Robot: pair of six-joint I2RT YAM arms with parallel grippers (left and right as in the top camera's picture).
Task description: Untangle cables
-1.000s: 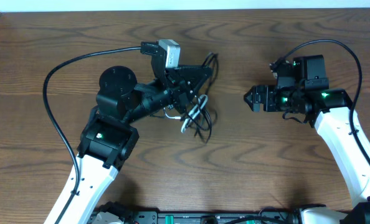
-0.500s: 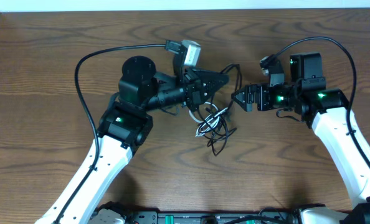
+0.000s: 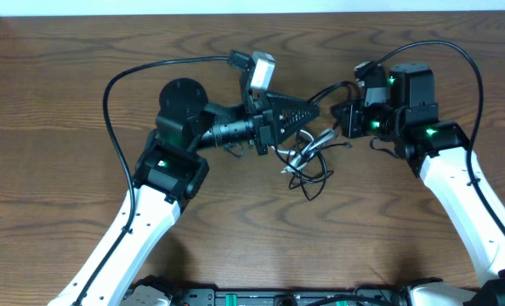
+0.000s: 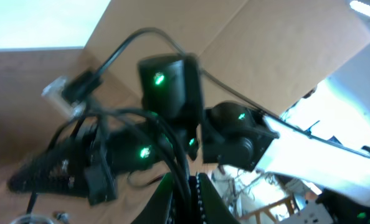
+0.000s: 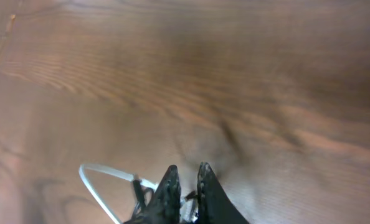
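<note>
The white cord sits tangled (image 3: 312, 177) among black cords that my left gripper is holding. My left gripper should open and grab the white loop (image 3: 296, 160) to pull it loose.
The cables (image 3: 309, 161) form a tangle of thin black cords and one white cord between the two arms, partly dangling onto the wooden table (image 3: 252, 246). My left gripper (image 3: 315, 110) points right and is shut on black cords of the bundle, which run up between its jaws (image 4: 186, 198). My right gripper (image 3: 342, 120) faces it a short way off and is shut, with strands of the cables pinched low between its fingers (image 5: 186, 173). A white cable loop (image 5: 101, 182) curves out to the left of those fingers.
The left arm's thick black wire (image 3: 116, 78) arcs over the table's left side. The right arm's wire (image 3: 467, 59) loops at the back right. The table's far edge (image 3: 252, 14) runs along the top. A brown cardboard sheet (image 4: 284, 50) shows behind the right arm.
My left gripper carried the tangle to the right. The right gripper came left up to the bundle and went from open to shut.
</note>
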